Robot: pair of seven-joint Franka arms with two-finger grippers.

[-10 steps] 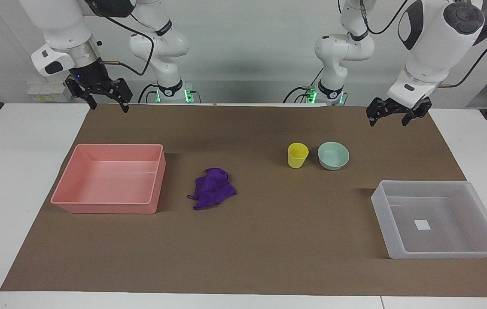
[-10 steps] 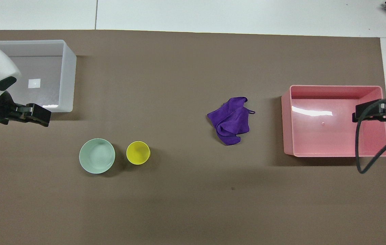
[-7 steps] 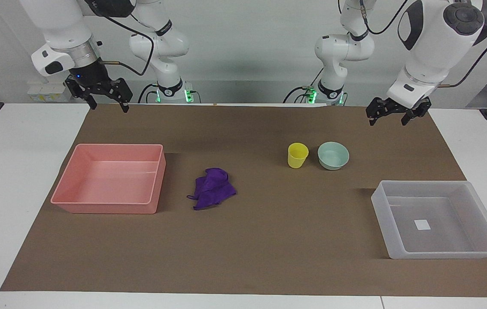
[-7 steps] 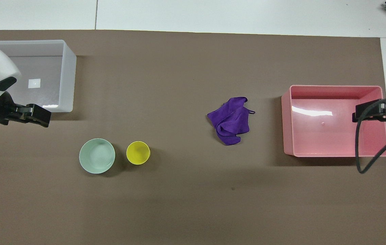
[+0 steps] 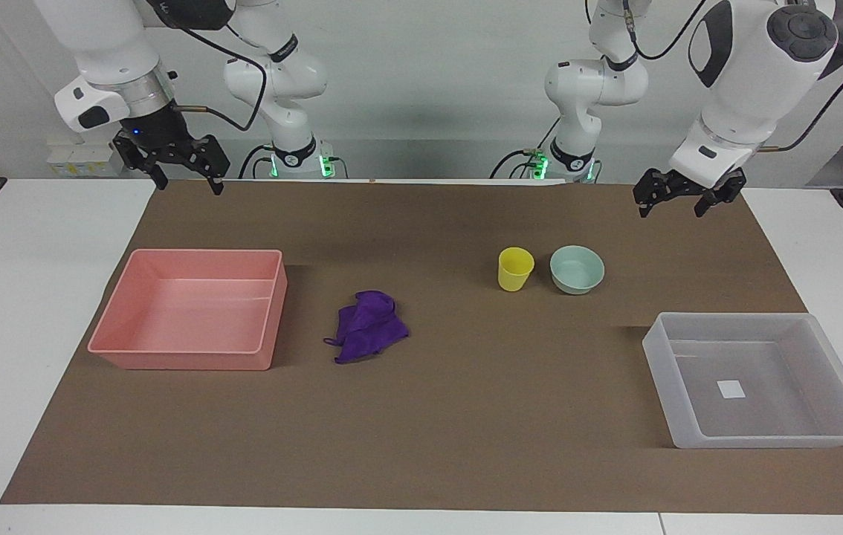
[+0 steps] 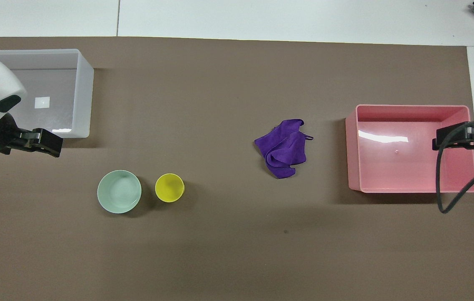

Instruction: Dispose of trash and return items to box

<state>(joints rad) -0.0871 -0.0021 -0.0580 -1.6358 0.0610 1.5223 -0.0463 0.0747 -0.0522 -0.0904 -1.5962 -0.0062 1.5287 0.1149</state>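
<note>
The purple cloth wad (image 6: 284, 147) is bunched up in overlapping folds (image 6: 278, 152), so I expect it to hold together as one clump when the robot carries it to the pink tray.
The trash, a purple cloth wad (image 5: 368, 325) (image 6: 283, 148), lies on the brown mat beside the pink tray. A yellow cup (image 5: 515, 268) (image 6: 169, 187) and a mint-green bowl (image 5: 577, 269) (image 6: 119, 191) stand upright side by side, toward the left arm's end. The clear-grey box (image 5: 661, 364) (image 6: 84, 92) holds only a white label and sits farther from the robots than the bowl. My left gripper (image 5: 672, 212) (image 6: 51, 144) hangs open over the mat's edge near the robots. My right gripper (image 5: 189, 186) (image 6: 439, 140) hangs open at the right arm's end. Neither holds anything.
A pink tray (image 5: 271, 319) (image 6: 352, 146) with nothing in it sits at the right arm's end of the mat. The brown mat (image 5: 466, 416) covers most of the white table. A black cable (image 6: 442, 184) loops down from the right arm over the pink tray.
The left gripper has drifted very slightly. The right arm and all the things on the mat stay where they were.
</note>
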